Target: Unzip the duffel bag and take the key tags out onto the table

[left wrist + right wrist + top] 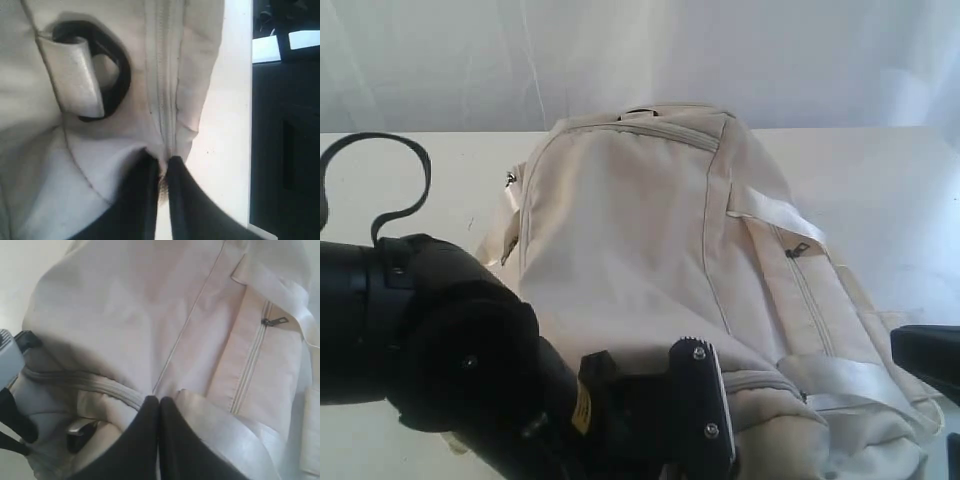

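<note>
My left gripper is pinching the zipper end (168, 141) next to the black D-ring, so I should keep pulling the duffel bag around until its main zipper (758, 380) is clear.
The cream duffel bag (640, 230) lies zipped on the white table (880, 190). My left gripper (161, 162) sits at the bag's near end. Its black fingers are pinched at the end of a closed zipper (165, 75), with a small blurred piece, apparently the zipper pull, between them. A black D-ring (120, 75) with a white strap loop (75, 75) lies beside that zipper. My right gripper (159, 401) is shut with nothing between its fingers. It hovers over the bag (130, 305) near a white webbing strap (235, 440). The key tags are hidden.
The table's edge (248, 150) runs close beside the left gripper, with dark floor beyond it. The bulky left arm (440, 350) fills the lower left of the exterior view. A side pocket zipper with a dark pull (274, 321) is shut.
</note>
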`<state>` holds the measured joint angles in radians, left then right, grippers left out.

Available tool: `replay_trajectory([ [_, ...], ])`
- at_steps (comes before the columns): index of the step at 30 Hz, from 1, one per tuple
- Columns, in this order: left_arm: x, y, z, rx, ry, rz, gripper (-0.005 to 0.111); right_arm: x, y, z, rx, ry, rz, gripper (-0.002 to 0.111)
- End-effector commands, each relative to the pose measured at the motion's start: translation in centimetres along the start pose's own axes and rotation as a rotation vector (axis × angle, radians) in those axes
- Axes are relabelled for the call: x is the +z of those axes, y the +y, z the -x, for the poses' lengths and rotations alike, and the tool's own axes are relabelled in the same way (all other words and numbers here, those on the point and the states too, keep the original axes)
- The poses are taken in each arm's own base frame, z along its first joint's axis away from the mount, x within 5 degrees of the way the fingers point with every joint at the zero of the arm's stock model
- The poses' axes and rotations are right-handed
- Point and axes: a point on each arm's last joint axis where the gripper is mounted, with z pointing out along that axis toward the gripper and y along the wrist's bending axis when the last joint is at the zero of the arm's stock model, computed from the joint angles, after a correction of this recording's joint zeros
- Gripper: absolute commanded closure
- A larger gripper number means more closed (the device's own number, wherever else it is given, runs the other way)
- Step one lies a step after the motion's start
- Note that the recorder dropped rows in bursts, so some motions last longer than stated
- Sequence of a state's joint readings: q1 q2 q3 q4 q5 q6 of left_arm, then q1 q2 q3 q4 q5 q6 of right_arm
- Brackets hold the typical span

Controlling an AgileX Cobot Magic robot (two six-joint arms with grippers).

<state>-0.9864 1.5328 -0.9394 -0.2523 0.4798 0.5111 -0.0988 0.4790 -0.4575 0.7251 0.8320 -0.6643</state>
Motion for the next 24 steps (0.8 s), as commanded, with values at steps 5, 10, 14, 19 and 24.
replay_trajectory([
  [5,-1.9,0.5,-2.5,-0.062,0.263,0.119,0.107,-0.1,0.0,0.3,-0.007,-0.013,-0.007,0.108],
  [10,-4.2,0.6,-3.5,-0.053,0.331,0.194,0.107,-0.1,0.0,0.3,-0.007,-0.013,-0.007,0.108],
  [14,-6.2,1.4,-5.0,-0.059,0.453,0.351,0.107,-0.1,0.0,0.3,-0.007,-0.013,-0.007,0.108],
  [19,-7.9,2.9,-7.8,-0.073,0.657,0.636,0.107,-0.1,0.0,0.3,-0.007,-0.011,-0.006,0.108],
  [24,-8.7,5.2,-11.4,-0.107,0.83,0.848,0.107,-0.1,0.0,0.3,-0.007,-0.01,-0.005,0.108],
])
